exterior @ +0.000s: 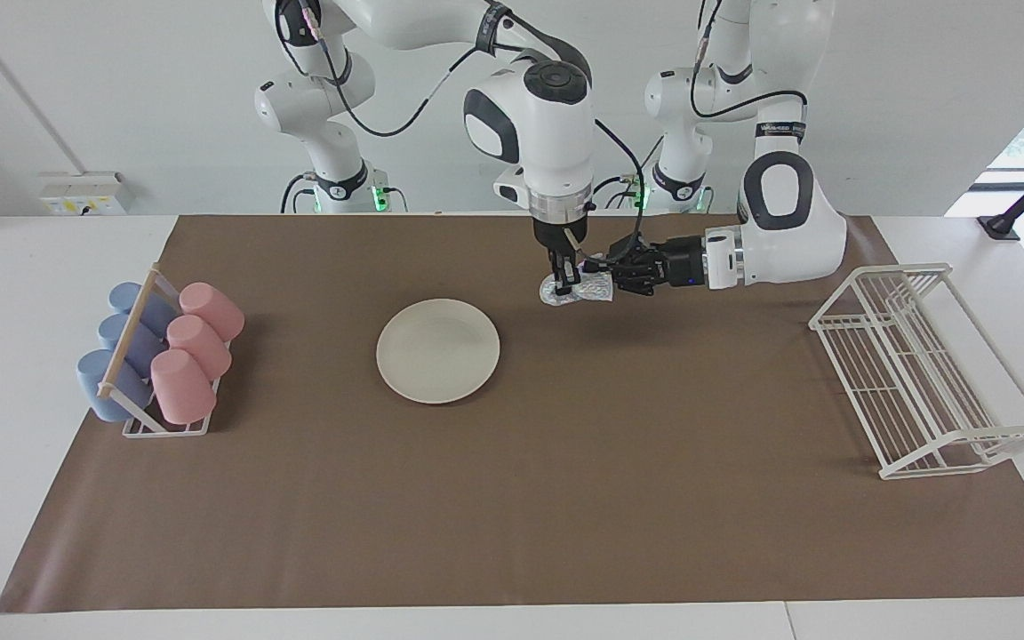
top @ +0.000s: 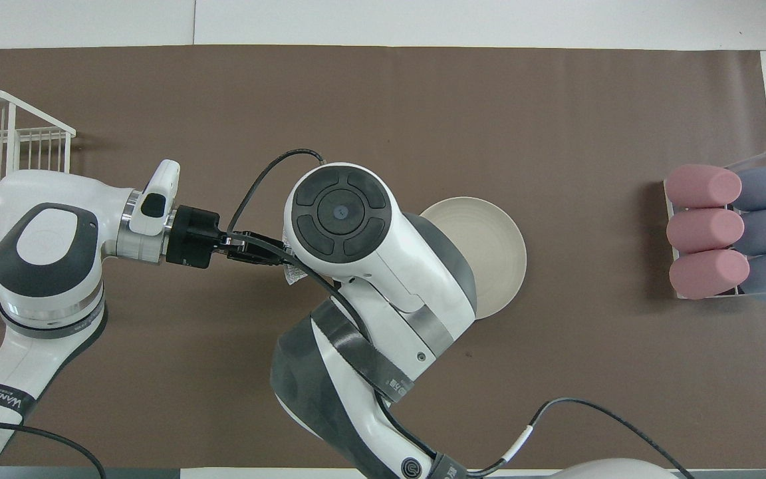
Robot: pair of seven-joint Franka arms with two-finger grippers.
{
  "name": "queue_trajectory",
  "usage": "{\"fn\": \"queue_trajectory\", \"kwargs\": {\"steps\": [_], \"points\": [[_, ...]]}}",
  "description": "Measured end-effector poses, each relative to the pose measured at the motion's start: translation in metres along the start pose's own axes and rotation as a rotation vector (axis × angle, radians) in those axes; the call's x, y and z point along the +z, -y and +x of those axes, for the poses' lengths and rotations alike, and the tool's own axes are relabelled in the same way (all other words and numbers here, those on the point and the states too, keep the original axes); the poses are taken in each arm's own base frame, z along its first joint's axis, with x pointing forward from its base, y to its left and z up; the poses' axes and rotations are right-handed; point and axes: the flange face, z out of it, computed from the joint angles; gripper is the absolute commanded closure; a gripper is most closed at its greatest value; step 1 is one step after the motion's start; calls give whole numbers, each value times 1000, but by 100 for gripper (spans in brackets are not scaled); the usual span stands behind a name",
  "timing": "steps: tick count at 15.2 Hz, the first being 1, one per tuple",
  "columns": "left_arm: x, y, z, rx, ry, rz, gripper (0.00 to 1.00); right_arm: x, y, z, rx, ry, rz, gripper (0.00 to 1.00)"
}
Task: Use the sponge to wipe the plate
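Note:
The sponge (exterior: pixel 596 286) is in both my grippers, so next my right gripper lets go and moves away before my left gripper takes the sponge to the white wire rack (exterior: pixel 930 373).
The cream-white plate (exterior: pixel 438 351) lies flat on the brown mat near the table's middle; part of it shows past the right arm in the overhead view (top: pixel 499 246). The silvery speckled sponge (exterior: pixel 596 290) hangs above the mat, beside the plate toward the left arm's end. My right gripper (exterior: pixel 565 283) points straight down and is shut on the sponge. My left gripper (exterior: pixel 605 270) reaches in level from the side, its fingers pinched on the sponge's edge. From overhead, the right wrist hides most of the sponge; only a corner (top: pixel 292 275) shows.
A rack of pink and blue cups (exterior: pixel 161 356) stands at the right arm's end of the mat. A white wire rack (exterior: pixel 912 364) stands at the left arm's end. The brown mat (exterior: pixel 565 498) covers most of the table.

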Motion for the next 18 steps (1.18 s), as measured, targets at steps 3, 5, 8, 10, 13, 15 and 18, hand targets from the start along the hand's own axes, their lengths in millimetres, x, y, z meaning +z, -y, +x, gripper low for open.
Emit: {"fn": "queue_trajectory", "kwargs": {"steps": [3,5,8,10,13,15,18], "points": [[0,0,0,-1,-2,-1,100,-1,0,0,0,1,2,100],[-1,0,0,-2,-4,-3,100,-2,1,1,2,3,4,0],[-1,0,0,-2,-5,-4,100,-9,6,9,-11,5,14,0],[-3,1,1,-4,-9,-4,100,-16,6,18,-74,3,18,0],[-8,3,1,-14,-18,1,100,-29,1,45,-333,-20,7,0],[-11,5,1,-26,-12,36,100,-42,0,78,-510,-34,-17,0],[-21,-2,6,-59,17,168,100,-61,-7,121,-739,-44,-57,0]]}}
